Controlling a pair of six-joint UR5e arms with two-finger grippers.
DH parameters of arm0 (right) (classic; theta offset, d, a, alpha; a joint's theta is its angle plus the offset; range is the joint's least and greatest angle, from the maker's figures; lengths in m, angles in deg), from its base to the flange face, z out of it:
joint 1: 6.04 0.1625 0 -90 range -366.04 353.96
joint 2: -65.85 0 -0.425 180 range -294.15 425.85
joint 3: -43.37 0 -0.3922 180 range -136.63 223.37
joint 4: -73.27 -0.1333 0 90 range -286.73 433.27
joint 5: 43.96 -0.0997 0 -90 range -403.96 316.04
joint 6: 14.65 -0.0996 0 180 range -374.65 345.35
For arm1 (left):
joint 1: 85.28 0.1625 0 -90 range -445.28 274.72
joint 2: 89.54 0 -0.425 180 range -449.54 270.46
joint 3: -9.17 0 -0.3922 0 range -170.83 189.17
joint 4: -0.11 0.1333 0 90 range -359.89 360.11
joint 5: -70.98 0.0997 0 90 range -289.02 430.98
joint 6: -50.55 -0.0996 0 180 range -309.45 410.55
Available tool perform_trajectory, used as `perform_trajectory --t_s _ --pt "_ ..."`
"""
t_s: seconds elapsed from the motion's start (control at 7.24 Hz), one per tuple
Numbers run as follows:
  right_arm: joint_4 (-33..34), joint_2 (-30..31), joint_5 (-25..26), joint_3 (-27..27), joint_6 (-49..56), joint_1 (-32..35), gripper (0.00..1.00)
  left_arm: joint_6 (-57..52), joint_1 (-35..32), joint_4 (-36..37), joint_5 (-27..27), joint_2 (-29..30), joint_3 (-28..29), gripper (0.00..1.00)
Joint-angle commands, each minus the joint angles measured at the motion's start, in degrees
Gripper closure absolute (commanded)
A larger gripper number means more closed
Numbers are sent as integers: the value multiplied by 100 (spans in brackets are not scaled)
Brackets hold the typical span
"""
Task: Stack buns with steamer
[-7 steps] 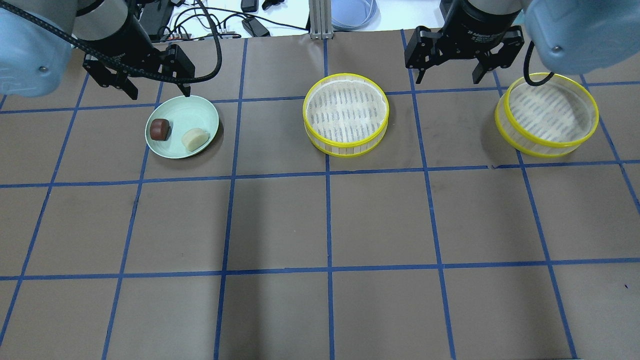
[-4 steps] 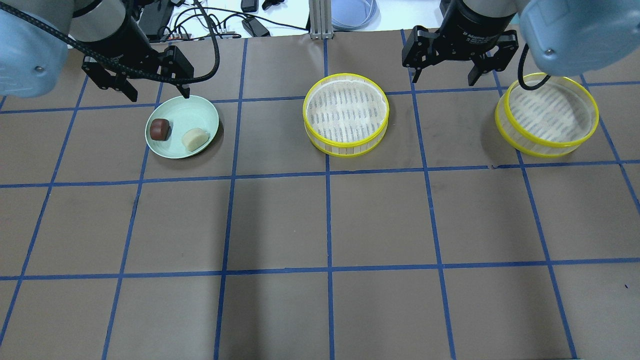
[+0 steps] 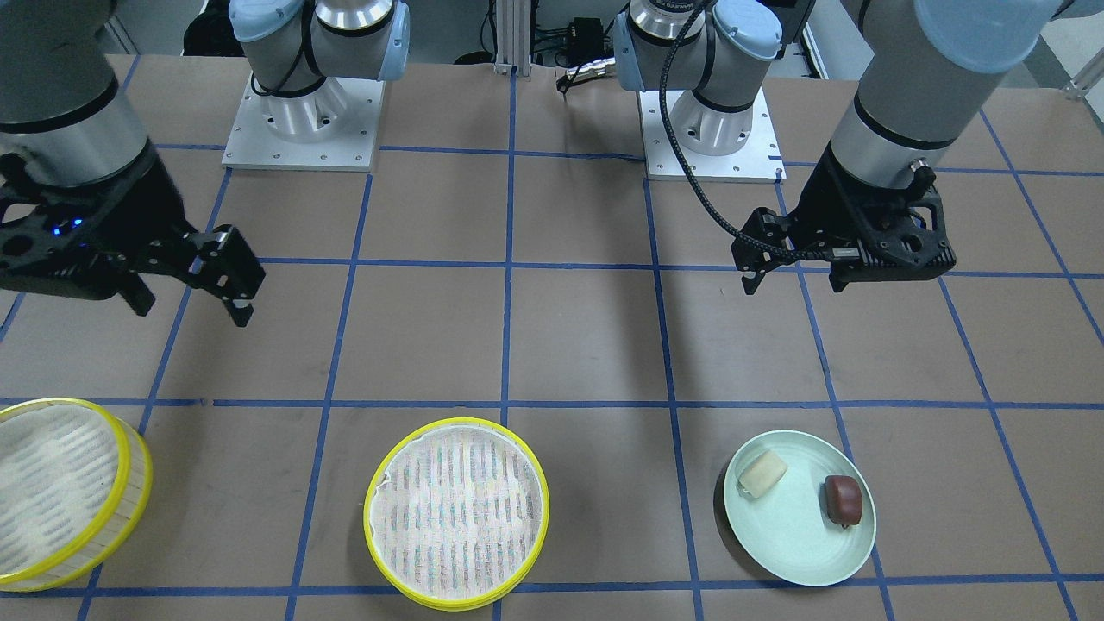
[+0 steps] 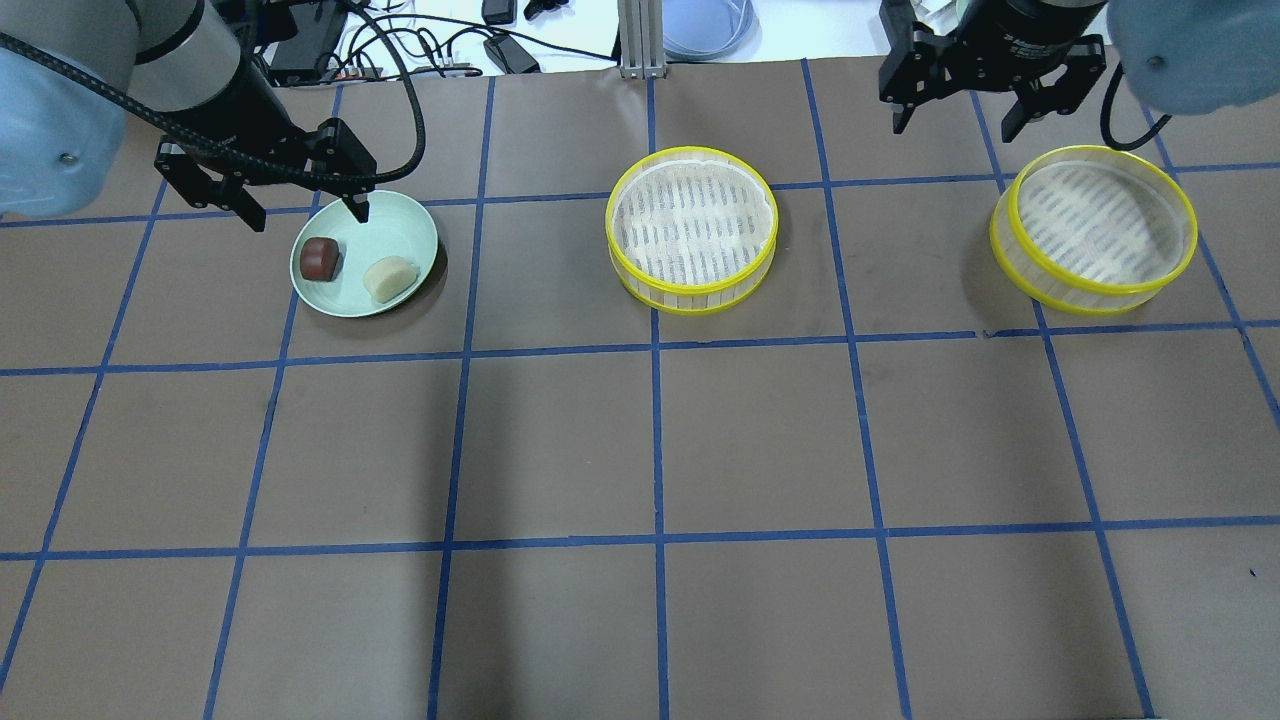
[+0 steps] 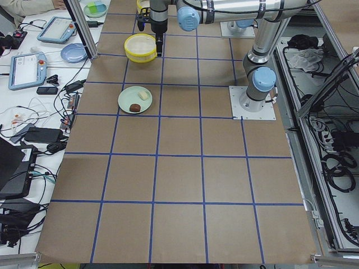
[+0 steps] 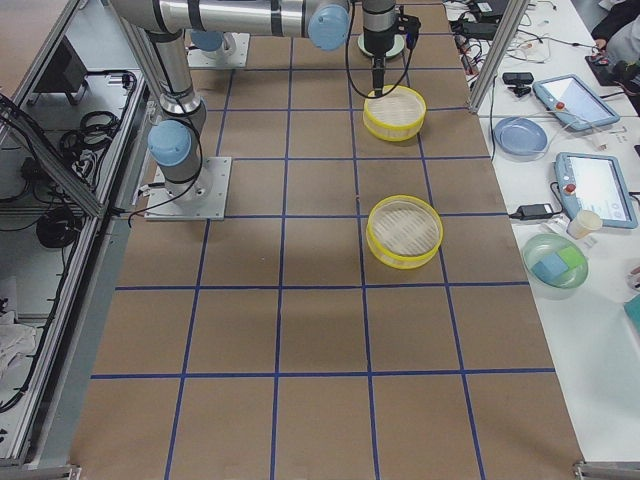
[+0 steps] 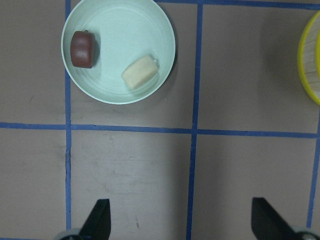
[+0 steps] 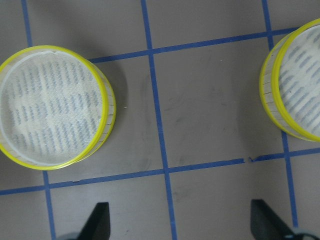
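Observation:
I expect the other steamer level point(image 3: 64, 495) to rest on top rather than drop inside when I lower it, because the steamer levels have matching yellow rims point(image 3: 456, 421).
The cream-white bun point(image 4: 390, 278) and the reddish-brown bun point(image 4: 320, 259) lie side by side on a pale green plate point(image 4: 392, 224) at the far left. One yellow-rimmed steamer tier point(image 4: 692, 228) stands empty at the far middle, the other point(image 4: 1093, 228) empty at the far right. My left gripper point(image 4: 305, 215) is open and empty, on the near side of the plate; its wrist view shows both buns point(image 7: 140, 72) point(image 7: 82, 48) ahead of the fingers. My right gripper point(image 4: 953, 128) is open and empty, on the near side of the gap between the two tiers point(image 8: 52, 107) point(image 8: 300, 95).
Brown table cover with blue tape grid point(image 4: 656, 440). Cables and devices point(image 4: 500, 45) lie beyond the table's far edge. The arm bases point(image 3: 302, 121) stand at the robot's side.
My right gripper has moved right and farther back, toward the right tier. My left gripper has shifted slightly nearer. Both stayed open; buns and tiers have not moved.

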Motion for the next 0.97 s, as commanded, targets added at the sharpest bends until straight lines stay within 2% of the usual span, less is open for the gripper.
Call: perform_trajectory --t_s 0.0,0.14,0.28,0.41,0.69,0.83 --pt "550 -539 200 -157 896 -747 0 -714 340 42 -24 335 -95 0" --pt "728 -907 280 -253 1589 -1194 0 -736 410 373 -41 554 -156 0" --pt "1061 -1328 246 -420 2309 -1599 0 -988 419 1012 -67 852 -174 0" --pt "1430 -1715 290 -578 2995 -1820 0 -1748 420 1523 -68 1116 -236 0" --pt "2036 -2297 220 -580 4071 -2365 0 -2334 420 1938 -85 1574 -490 0" --pt "2101 -2499 220 -580 4257 -2498 7 -2919 420 2150 -77 1776 -535 0"
